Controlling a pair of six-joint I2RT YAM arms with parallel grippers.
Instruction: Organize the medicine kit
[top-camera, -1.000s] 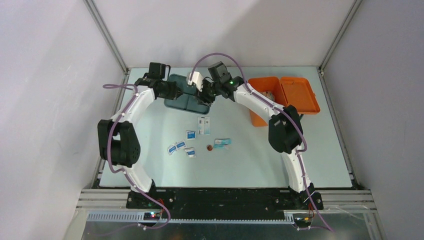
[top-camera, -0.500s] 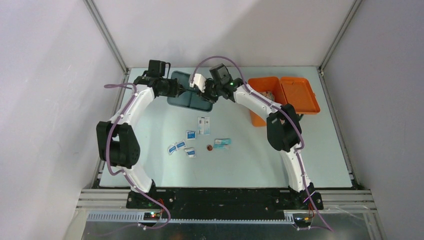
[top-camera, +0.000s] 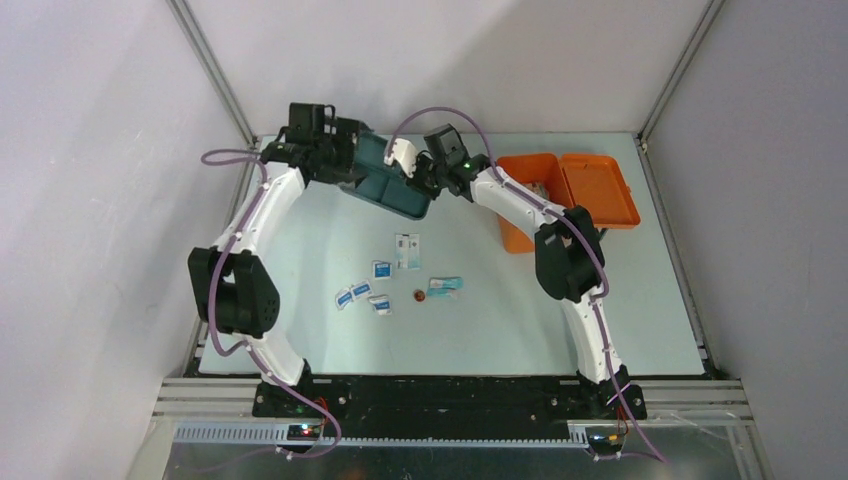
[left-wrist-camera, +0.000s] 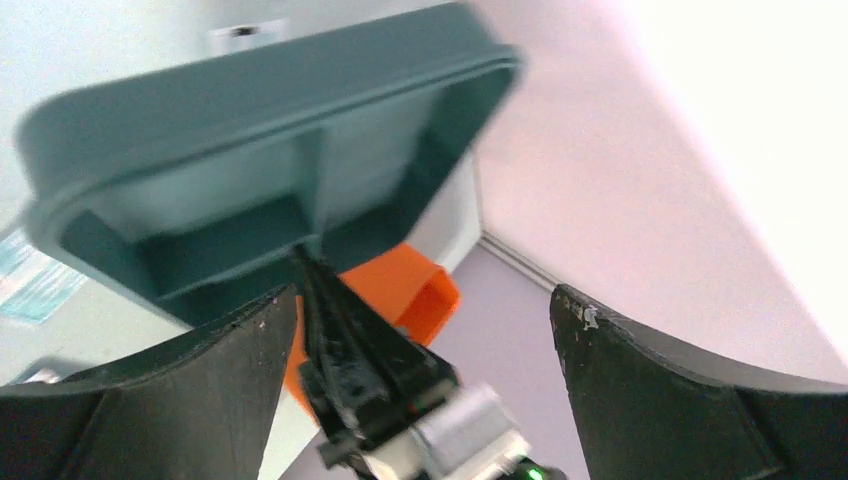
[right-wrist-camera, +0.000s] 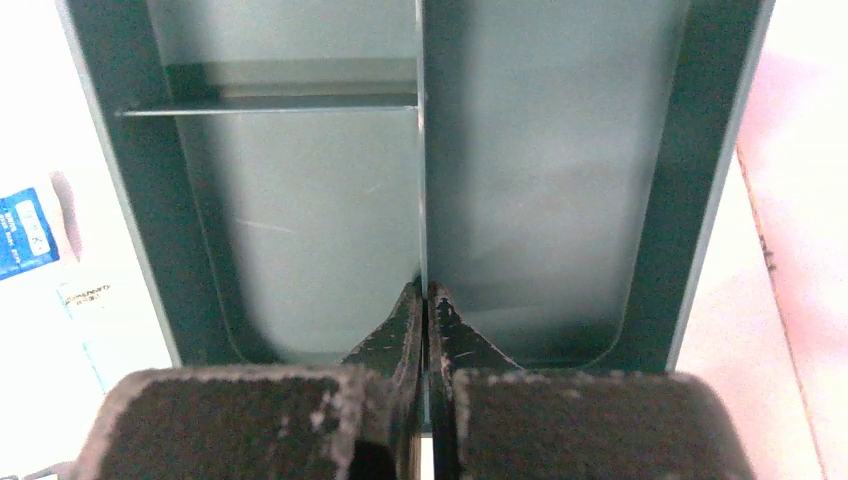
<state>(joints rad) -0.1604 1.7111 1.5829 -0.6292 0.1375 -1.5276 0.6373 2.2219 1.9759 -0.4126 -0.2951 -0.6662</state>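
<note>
My left gripper is open and no longer around the tray's end (top-camera: 364, 158), so next my left gripper moves out of the way and my right gripper carries the tray by its divider to the kit (top-camera: 528, 172).
The medicine kit (top-camera: 522, 238) is an orange box at the back right, with its lid (top-camera: 598, 190) lying open to the right; a corner of the kit (left-wrist-camera: 425, 295) shows in the left wrist view. A teal divided tray (top-camera: 385, 188) hangs tilted above the table at the back centre. My right gripper (top-camera: 413, 178) is shut on the tray's middle divider (right-wrist-camera: 420, 200), with the fingertips (right-wrist-camera: 427, 297) pinched on it. My left gripper (top-camera: 347, 157) stands wide open at the tray's left end, touching nothing. Between its fingers (left-wrist-camera: 160, 400) I see the tray's inside (left-wrist-camera: 250, 130).
Several small white and blue packets (top-camera: 381, 268) lie in the middle of the table, with a teal one (top-camera: 444, 286) and a small brown round thing (top-camera: 419, 295) beside them. Aluminium frame posts and walls close the back and sides.
My left gripper has let go of the tray's middle divider, opened wide and drawn back. My right gripper has shut on the divider, and the tray has risen and tilted.
</note>
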